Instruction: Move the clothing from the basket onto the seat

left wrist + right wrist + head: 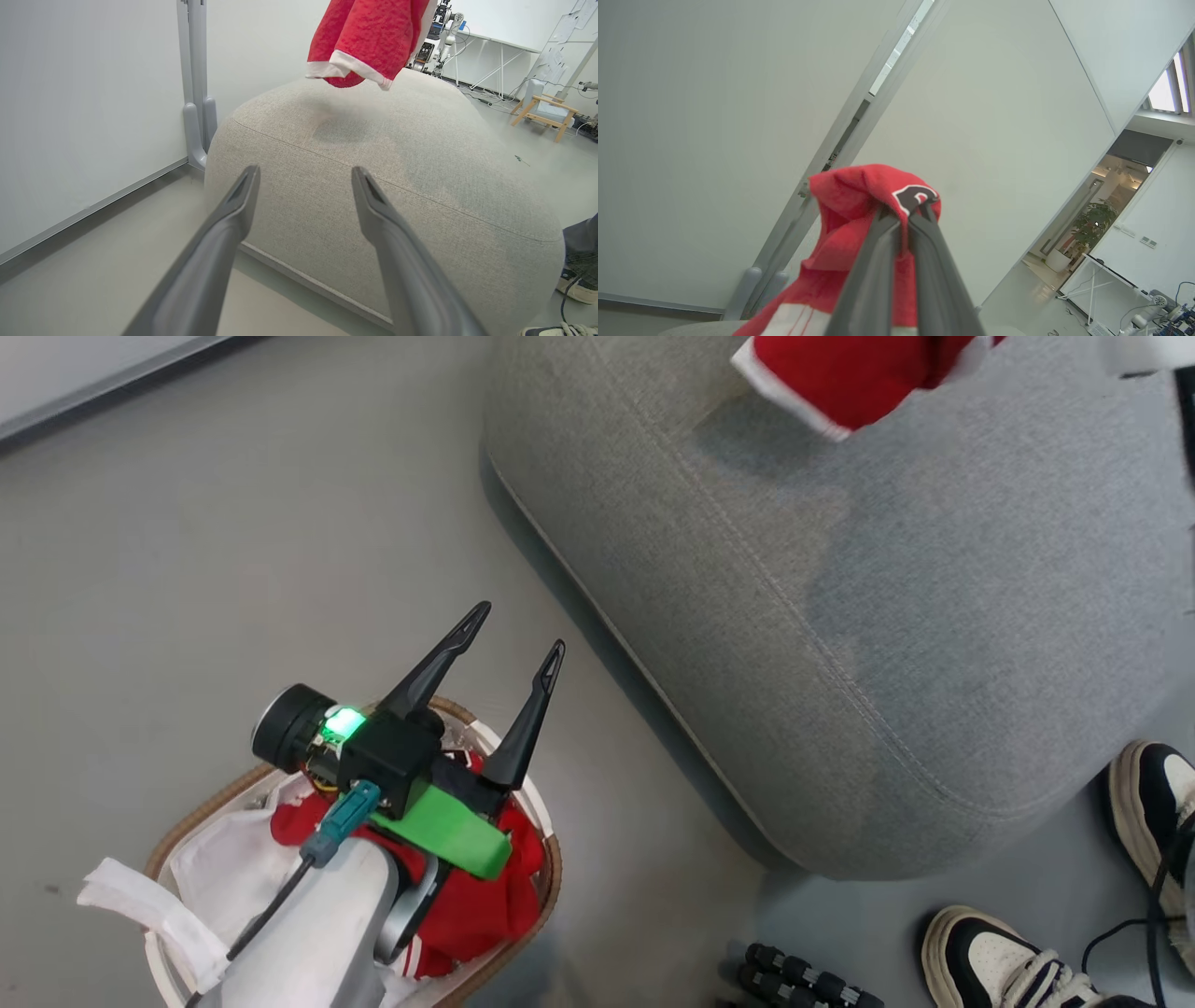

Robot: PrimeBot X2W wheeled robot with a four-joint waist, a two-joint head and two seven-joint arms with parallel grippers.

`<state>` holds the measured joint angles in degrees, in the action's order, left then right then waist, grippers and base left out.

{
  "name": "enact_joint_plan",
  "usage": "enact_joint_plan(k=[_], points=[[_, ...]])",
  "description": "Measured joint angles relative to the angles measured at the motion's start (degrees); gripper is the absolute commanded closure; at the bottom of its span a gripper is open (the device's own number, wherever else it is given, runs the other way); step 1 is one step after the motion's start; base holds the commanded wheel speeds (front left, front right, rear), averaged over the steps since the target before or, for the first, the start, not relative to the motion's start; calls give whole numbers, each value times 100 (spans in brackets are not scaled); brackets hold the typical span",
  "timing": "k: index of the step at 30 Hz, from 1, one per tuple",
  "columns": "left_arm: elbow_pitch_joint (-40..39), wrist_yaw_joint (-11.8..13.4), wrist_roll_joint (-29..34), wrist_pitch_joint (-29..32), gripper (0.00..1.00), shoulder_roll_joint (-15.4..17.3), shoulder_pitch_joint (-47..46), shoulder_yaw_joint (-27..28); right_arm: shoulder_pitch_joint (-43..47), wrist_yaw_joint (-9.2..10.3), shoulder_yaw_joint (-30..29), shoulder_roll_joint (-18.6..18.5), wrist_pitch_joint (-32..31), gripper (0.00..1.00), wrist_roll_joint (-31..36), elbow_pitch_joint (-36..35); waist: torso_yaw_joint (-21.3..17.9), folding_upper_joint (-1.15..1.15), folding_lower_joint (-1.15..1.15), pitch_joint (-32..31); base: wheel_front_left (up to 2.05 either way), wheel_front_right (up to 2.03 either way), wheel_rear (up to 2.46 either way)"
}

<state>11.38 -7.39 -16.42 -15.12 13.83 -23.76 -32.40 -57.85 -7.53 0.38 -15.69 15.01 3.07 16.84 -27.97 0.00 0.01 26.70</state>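
Observation:
My gripper will leave the basket empty of clothing when it lifts out this red jersey (pixel 479 902), since white liner (pixel 233 861) shows beside the red heap in the basket.
A red jersey (pixel 845 373) with white trim hangs above the grey seat (pixel 896 607), its hem just over the cushion top. My right gripper (pixel 903 212) is shut on a fold of that jersey (pixel 859 191), beside a black number. The same jersey (pixel 366 39) dangles over the seat (pixel 383 154) in the left wrist view. My left gripper (pixel 518 630) stands open above the basket (pixel 537 877), its fingers (pixel 233 210) pointing at the seat with nothing between them. More red clothing (pixel 476 896) lies in the basket on the white liner (pixel 215 859).
A person's black-and-white shoes (pixel 1008 961) stand on the floor at the seat's near right corner, with a dark cable by them. A small black ribbed object (pixel 803 980) lies on the floor near the basket. A white wall with a grey post (pixel 194 84) runs behind the seat.

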Motion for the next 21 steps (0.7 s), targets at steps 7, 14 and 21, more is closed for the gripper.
enact_joint_plan(k=[7,14,21], points=[[-54,0,-1,-1,0,112,-264,-52,-260,0,-826,1,8,100,414,544,341,0,0,573,0,0,0],[-87,0,-1,-1,0,222,-337,73,-3,0,-1362,310,8,100,765,1046,666,0,0,960,0,0,0],[-76,0,-2,-1,0,260,-318,170,534,0,-1990,566,8,100,1201,1726,953,0,0,1160,0,0,0]])
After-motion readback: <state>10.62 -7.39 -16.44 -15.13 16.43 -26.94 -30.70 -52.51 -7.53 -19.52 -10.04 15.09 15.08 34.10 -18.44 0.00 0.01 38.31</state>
